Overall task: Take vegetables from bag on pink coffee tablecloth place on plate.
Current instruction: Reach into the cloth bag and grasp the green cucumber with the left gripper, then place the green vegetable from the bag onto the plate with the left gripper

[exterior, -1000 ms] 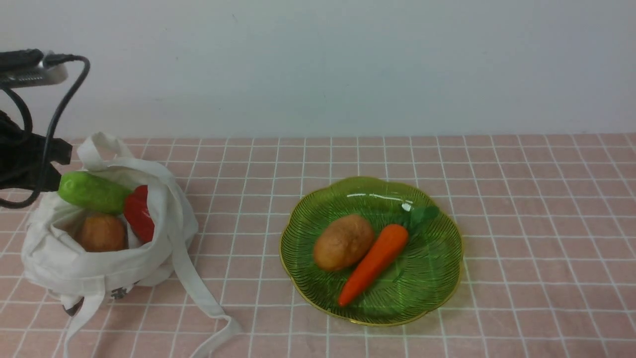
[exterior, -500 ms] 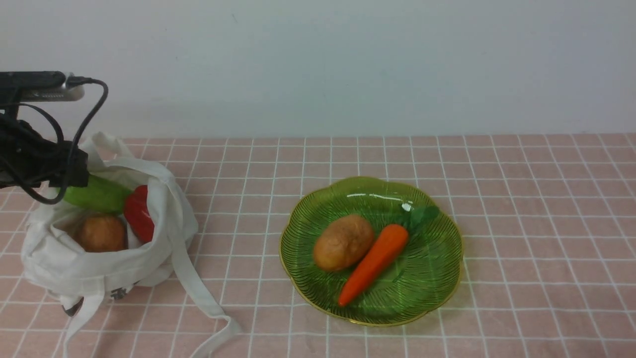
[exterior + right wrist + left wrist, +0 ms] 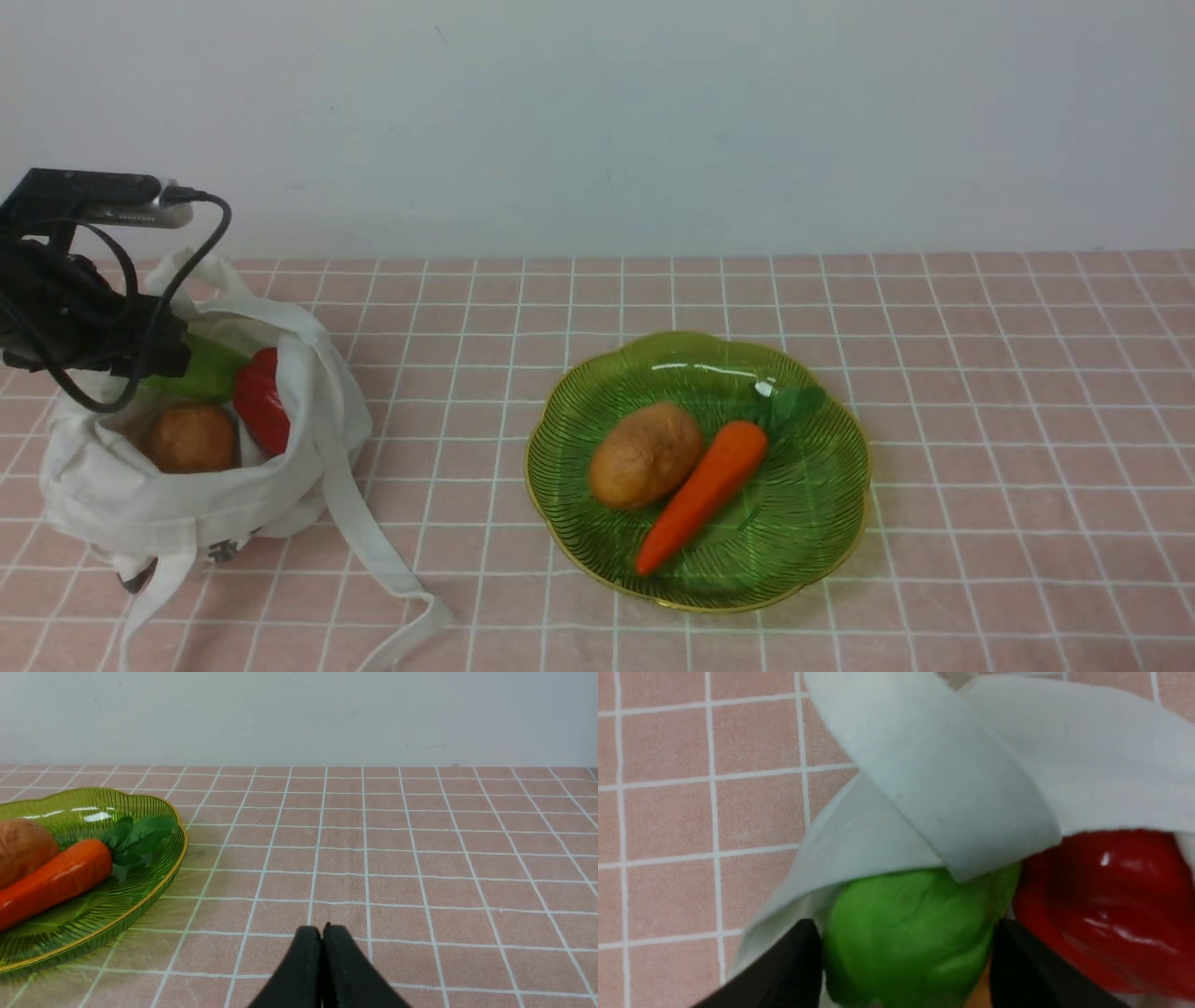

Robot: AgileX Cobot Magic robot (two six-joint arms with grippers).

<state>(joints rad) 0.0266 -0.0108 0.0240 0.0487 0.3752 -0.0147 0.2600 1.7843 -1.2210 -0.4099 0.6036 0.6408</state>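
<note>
The white strap [image 3: 984, 815] is lying loosely across the far end of the green cucumber, so the cucumber [image 3: 208, 370] will slide out from under the strap when the robot lifts.
The white bag [image 3: 187, 509] sits at the left on the pink tablecloth [image 3: 980, 420]. In it lie a green cucumber [image 3: 210, 371], a red pepper [image 3: 261, 401] and a brown potato [image 3: 191, 437]. My left gripper [image 3: 149, 359] is at the bag's mouth. In the left wrist view it [image 3: 906, 952] is open, with a black finger [image 3: 798, 966] on each side of the cucumber [image 3: 906, 924], beside the pepper [image 3: 1101, 905]. The green plate [image 3: 822, 560] holds a second potato [image 3: 644, 455] and a carrot [image 3: 700, 495]. My right gripper [image 3: 322, 935] is shut and empty over the cloth.
A white strap [image 3: 373, 551] trails from the bag toward the front edge. In the left wrist view a strap [image 3: 948, 779] crosses over the cucumber's far end. The plate [image 3: 154, 891] lies beside my right gripper. A pale wall stands behind.
My left gripper has come down and forward over the cucumber's near end, so that less of the cucumber shows in the front view. Nothing else has moved.
</note>
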